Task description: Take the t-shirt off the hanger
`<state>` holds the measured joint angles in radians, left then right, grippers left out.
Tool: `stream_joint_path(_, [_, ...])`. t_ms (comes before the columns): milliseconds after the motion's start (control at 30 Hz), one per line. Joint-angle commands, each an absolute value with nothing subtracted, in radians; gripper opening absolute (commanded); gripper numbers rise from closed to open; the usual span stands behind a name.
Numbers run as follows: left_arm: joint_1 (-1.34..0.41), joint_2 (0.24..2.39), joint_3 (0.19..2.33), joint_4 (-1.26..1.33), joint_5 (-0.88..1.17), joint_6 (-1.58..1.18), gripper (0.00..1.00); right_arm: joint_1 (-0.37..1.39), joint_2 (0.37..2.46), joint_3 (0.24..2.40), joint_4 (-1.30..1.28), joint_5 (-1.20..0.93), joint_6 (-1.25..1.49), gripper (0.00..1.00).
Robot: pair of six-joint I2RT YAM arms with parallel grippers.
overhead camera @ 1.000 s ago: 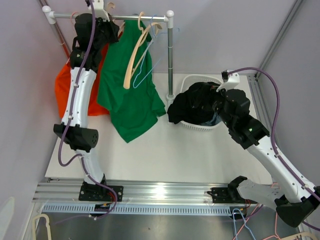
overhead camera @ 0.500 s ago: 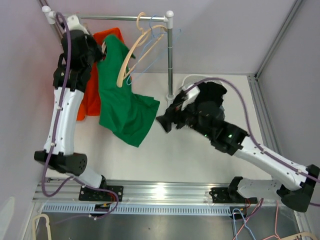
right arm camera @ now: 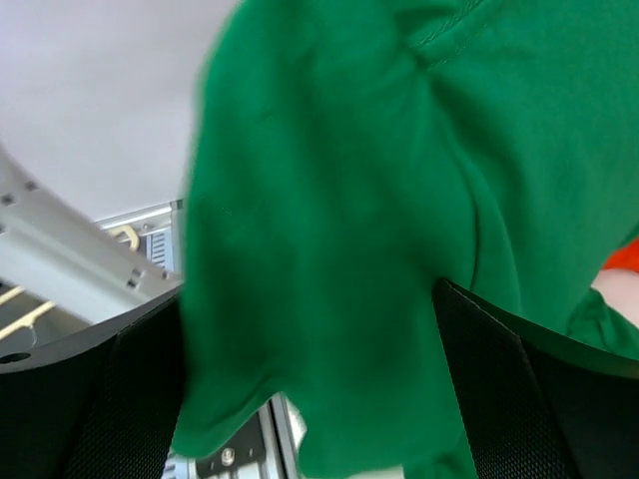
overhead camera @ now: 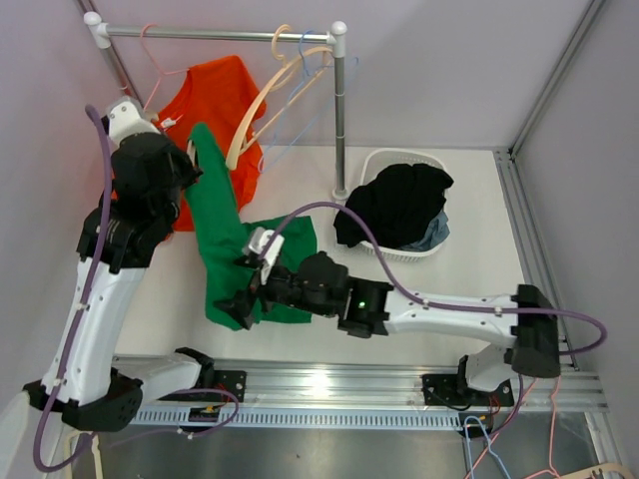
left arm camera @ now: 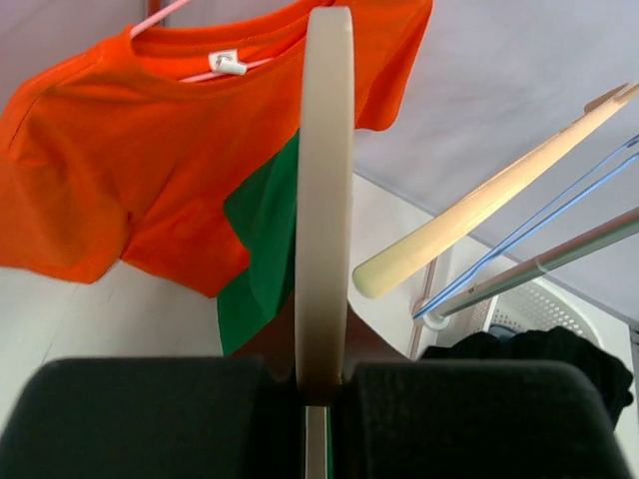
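Note:
The green t-shirt [overhead camera: 216,220] is still over the hanger and its near sleeve [right arm camera: 334,419] is loose in the robot's open right gripper, so next the right gripper clamps the sleeve before the left gripper backs the hanger out.
The green t-shirt [overhead camera: 225,239] hangs on a cream wooden hanger [left arm camera: 327,200], held away from the rail. My left gripper [overhead camera: 190,165] is shut on that hanger, which is pinched between the black jaws in the left wrist view [left arm camera: 321,384]. In the top view the hanger itself is hidden inside the shirt. My right gripper [overhead camera: 243,299] is open at the shirt's near sleeve. Green cloth [right arm camera: 349,200] fills the gap between its spread fingers [right arm camera: 90,399], and neither finger presses on it.
An orange t-shirt [overhead camera: 215,100] on a pink hanger, a bare wooden hanger [overhead camera: 250,125] and blue wire hangers [overhead camera: 310,80] hang from the rail [overhead camera: 220,32]. Its post [overhead camera: 341,110] stands beside a white basket [overhead camera: 371,160] of dark clothes [overhead camera: 394,205].
My left arm has pulled the hanger with the green t-shirt off the rail, down and toward the near left. My right arm has swung from the basket to the shirt's near sleeve.

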<state>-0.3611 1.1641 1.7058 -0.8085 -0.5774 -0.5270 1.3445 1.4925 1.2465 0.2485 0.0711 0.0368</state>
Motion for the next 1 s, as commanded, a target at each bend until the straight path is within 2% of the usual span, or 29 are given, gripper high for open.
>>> stream_joint_path(0, [-0.387, 1.120, 1.634, -0.752, -0.623, -0.549, 0.01, 1.356, 1.581, 1.347, 0.379, 0.083, 0.026, 0.99])
stream_joint_path(33, [-0.388, 1.120, 1.634, -0.761, -0.623, -0.546, 0.01, 1.361, 1.600, 1.362, 0.377, 0.089, 0.029, 0.99])
stream_joint_path(67, [-0.388, 1.117, 1.635, -0.771, -0.629, -0.551, 0.01, 1.359, 1.617, 1.397, 0.365, 0.089, 0.028, 0.92])
stream_joint_path(100, [-0.388, 1.112, 1.632, -0.782, -0.624, -0.552, 0.01, 1.361, 1.643, 1.414, 0.356, 0.084, 0.023, 0.44])
stream_joint_path(133, [-0.388, 1.109, 1.631, -0.779, -0.618, -0.546, 0.01, 1.362, 1.650, 1.426, 0.347, 0.087, 0.025, 0.12])
stream_joint_path(167, [-0.388, 1.103, 1.634, -0.769, -0.609, -0.543, 0.00, 1.365, 1.651, 1.431, 0.336, 0.094, 0.032, 0.00])
stream_joint_path(300, [-0.382, 1.179, 1.652, -0.728, -0.571, -0.483, 0.01, 1.448, 1.595, 1.382, 0.299, 0.136, 0.005, 0.00])
stream_joint_path(500, [-0.313, 1.432, 1.943, -0.960, -0.465, -0.508, 0.01, 1.644, 1.532, 1.257, 0.278, 0.242, 0.026, 0.00])
stream_joint_path(800, [-0.203, 1.640, 2.304, -1.287, -0.190, -0.483, 0.01, 1.686, 1.611, 1.193, 0.324, 0.340, 0.025, 0.00])
stream_joint_path(867, [-0.202, 1.550, 2.246, -1.261, -0.193, -0.479, 0.00, 1.664, 1.602, 1.204, 0.321, 0.357, 0.020, 0.00])
stream_joint_path(900, [-0.202, 1.487, 2.194, -1.159, -0.180, -0.479, 0.01, 1.652, 1.585, 1.206, 0.321, 0.360, 0.028, 0.00])
stream_joint_path(933, [-0.202, 1.415, 1.999, -1.087, -0.161, -0.474, 0.01, 1.608, 1.580, 1.212, 0.304, 0.360, 0.063, 0.00])
stream_joint_path(967, [-0.204, 1.332, 1.918, -0.993, -0.093, -0.466, 0.01, 1.580, 1.578, 1.226, 0.279, 0.362, 0.095, 0.00])
